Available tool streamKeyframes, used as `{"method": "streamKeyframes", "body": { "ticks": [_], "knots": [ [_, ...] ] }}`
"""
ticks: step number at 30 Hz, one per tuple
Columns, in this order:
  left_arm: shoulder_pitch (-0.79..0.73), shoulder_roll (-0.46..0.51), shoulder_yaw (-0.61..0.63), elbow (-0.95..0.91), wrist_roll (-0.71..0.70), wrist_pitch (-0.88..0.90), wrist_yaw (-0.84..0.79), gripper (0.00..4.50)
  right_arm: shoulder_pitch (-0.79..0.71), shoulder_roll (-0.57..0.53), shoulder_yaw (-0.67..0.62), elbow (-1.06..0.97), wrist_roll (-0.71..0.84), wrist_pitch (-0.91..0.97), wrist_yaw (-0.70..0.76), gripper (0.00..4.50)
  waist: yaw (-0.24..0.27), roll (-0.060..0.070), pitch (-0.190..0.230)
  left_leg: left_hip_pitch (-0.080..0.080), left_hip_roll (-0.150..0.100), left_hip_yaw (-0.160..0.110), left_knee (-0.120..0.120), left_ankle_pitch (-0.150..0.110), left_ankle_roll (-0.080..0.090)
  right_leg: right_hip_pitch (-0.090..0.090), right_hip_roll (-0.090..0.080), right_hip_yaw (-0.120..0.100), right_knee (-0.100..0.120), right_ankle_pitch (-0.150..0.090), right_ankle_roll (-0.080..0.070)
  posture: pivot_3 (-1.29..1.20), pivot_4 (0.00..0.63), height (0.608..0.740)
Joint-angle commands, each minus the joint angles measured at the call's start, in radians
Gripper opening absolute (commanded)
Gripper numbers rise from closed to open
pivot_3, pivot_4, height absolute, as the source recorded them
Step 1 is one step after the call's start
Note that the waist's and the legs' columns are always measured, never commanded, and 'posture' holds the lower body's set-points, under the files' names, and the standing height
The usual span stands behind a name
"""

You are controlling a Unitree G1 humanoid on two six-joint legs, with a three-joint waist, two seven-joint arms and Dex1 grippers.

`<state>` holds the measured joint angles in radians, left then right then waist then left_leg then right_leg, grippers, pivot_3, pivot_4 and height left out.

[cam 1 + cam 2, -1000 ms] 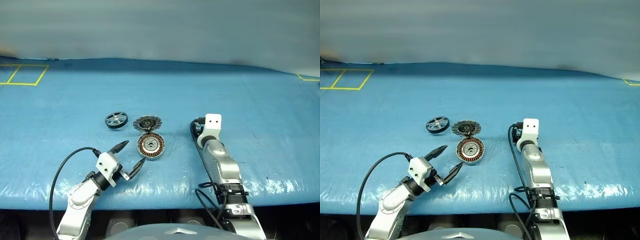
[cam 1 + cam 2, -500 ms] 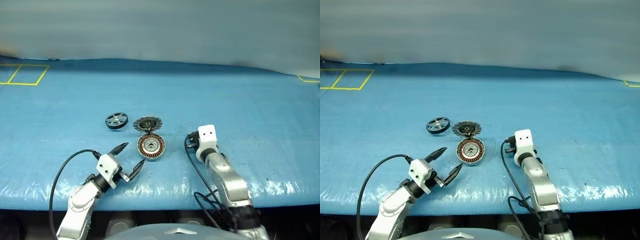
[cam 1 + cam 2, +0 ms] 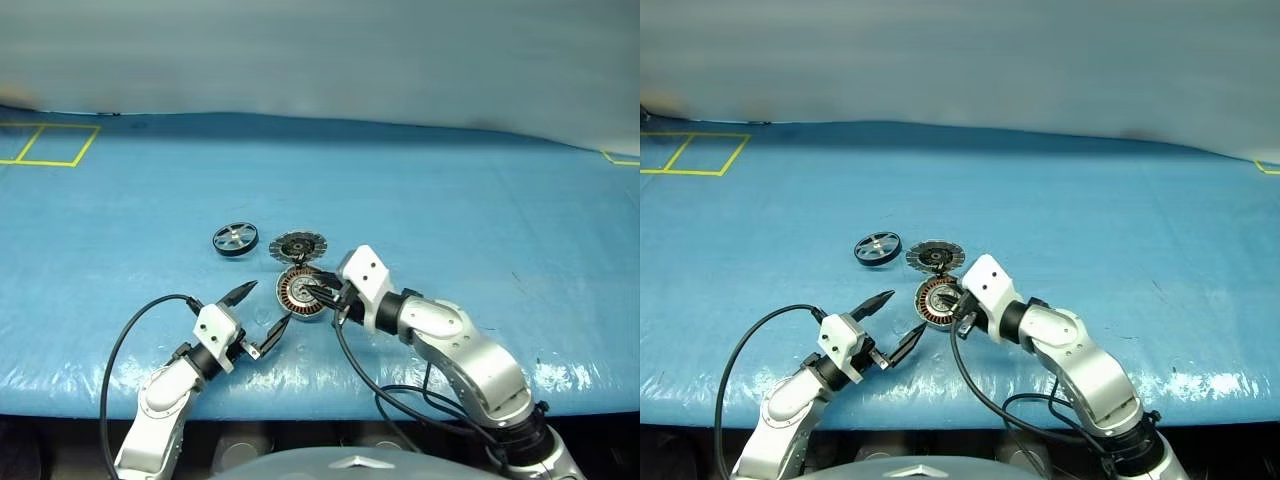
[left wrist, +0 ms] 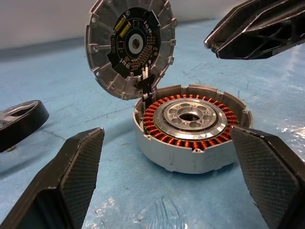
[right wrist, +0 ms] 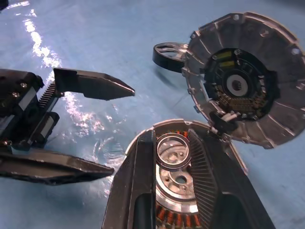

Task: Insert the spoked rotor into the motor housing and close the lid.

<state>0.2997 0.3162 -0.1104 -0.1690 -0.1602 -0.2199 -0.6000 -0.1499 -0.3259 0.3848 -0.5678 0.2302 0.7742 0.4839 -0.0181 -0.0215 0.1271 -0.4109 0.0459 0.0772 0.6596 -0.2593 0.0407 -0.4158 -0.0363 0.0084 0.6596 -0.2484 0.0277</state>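
A gap (image 4: 226, 102) runs around the copper winding ring inside the motor housing's side. So the spoked rotor (image 3: 235, 239) will go all the way inside when I put it in.
The motor housing (image 3: 302, 292) lies mid-table, its copper winding ring and silver hub (image 4: 190, 117) facing up. Its lid (image 3: 298, 246) stands tilted open at the far edge, showing a black circuit board (image 4: 131, 43). The spoked rotor (image 3: 233, 239) lies flat to the lid's left, apart from both grippers. My right gripper (image 3: 314, 291) reaches in from the right, its tips over the housing. Its fingers (image 5: 138, 181) stand close together with a small metal ring held between their tips. My left gripper (image 3: 263, 308) is open just in front of the housing, its fingers (image 4: 71, 171) spread wide.
A wrinkled blue sheet (image 3: 480, 220) covers the table. Yellow tape squares (image 3: 50, 145) mark the far left and a yellow corner (image 3: 620, 157) the far right. Black cables (image 3: 125, 335) (image 3: 365, 375) loop from the left arm and the right arm near the front edge.
My right arm has swung in from the right and turned its gripper toward the housing, the fingers drawing closer together. The left gripper, housing, lid and rotor have stayed put.
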Motion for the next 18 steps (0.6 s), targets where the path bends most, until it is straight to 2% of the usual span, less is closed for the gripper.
{"method": "streamKeyframes", "body": {
  "ticks": [1,6,18],
  "knots": [
    [0.004,-0.001,-0.005,-0.015,-0.012,-0.013,-0.003,4.50,-0.030,0.025,0.048,0.042,-0.036,-0.009,-0.027,0.66,0.001,0.000,0.000,0.000,0.000,0.000,0.000,0.000,0.000,0.000,0.000,0.000,0.000,0.000,0.001,0.00,0.150,0.740],
    [0.002,-0.007,-0.006,-0.004,-0.011,-0.024,-0.002,4.50,-0.032,0.067,0.070,0.119,-0.059,-0.036,-0.052,0.66,0.002,0.000,0.000,0.000,0.000,0.000,0.003,0.000,0.001,0.001,-0.001,-0.002,0.000,0.000,0.000,0.00,0.150,0.740],
    [-0.012,-0.013,-0.010,0.018,-0.013,-0.031,-0.015,4.50,-0.021,0.098,0.022,0.188,-0.067,-0.063,-0.079,0.66,0.004,0.000,0.000,0.000,0.000,0.000,0.003,0.000,0.001,0.001,0.000,-0.002,0.000,0.000,0.000,0.00,0.150,0.740]
  ]
}}
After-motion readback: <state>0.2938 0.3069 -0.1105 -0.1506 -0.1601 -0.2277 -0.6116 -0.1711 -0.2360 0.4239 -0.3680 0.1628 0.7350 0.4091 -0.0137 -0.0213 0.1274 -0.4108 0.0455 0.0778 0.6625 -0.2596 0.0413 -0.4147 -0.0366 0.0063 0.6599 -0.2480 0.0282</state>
